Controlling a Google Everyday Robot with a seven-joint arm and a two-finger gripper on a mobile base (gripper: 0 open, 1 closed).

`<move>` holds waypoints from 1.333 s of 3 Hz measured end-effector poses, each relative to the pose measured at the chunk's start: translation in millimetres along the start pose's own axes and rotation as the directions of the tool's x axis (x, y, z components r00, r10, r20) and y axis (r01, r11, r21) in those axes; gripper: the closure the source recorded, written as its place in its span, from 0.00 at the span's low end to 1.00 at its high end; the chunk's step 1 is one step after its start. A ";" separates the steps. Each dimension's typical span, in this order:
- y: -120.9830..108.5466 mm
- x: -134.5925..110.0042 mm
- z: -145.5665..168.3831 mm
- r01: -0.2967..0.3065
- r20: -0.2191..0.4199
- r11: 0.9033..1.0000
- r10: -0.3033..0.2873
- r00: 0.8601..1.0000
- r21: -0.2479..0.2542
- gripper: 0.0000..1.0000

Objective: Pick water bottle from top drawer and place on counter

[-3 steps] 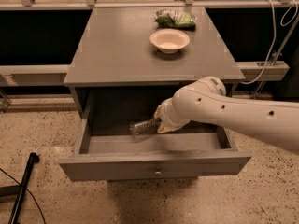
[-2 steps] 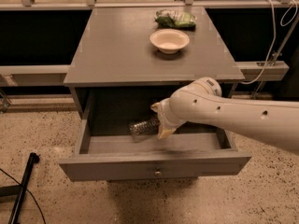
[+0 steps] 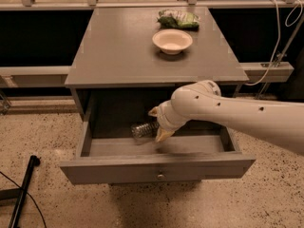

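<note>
The water bottle's end [image 3: 156,130] is the only part my gripper's fingers reach, so next I open them, move farther over the bottle's body [image 3: 143,130] and close them there before I lift the bottle.
The water bottle [image 3: 142,129], clear and crinkly, lies on its side in the open top drawer [image 3: 156,167], left of centre. My gripper [image 3: 158,124] reaches down into the drawer from the right on a white arm [image 3: 228,113]. It is open, with its cream fingers [image 3: 164,135] set on either side of the bottle's right end. The bottle rests on the drawer floor. The counter [image 3: 123,51] is the grey cabinet top above the drawer.
A cream bowl [image 3: 172,41] and a green snack bag [image 3: 179,18] sit at the back right of the counter. A dark pole [image 3: 21,194] lies on the speckled floor at the left. Cables [image 3: 280,42] hang at the right.
My gripper has moved a little to the left, closer onto the bottle's end. The bottle has stayed where it lay.
</note>
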State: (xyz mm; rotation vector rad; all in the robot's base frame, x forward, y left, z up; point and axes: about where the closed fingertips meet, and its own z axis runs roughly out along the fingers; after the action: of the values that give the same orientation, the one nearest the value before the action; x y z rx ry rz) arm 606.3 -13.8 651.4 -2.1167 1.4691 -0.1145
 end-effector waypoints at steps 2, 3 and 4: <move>9.1 -0.7 32.2 0.023 0.018 0.996 -0.021 1.000 -0.091 0.34; 12.4 -0.6 39.5 0.028 0.012 0.993 -0.027 1.000 -0.116 0.35; 12.2 -1.1 39.6 0.030 0.010 0.992 -0.029 1.000 -0.123 0.42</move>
State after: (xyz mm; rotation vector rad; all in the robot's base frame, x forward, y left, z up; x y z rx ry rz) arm 610.3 -0.3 612.4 -2.2342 1.4745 -0.0267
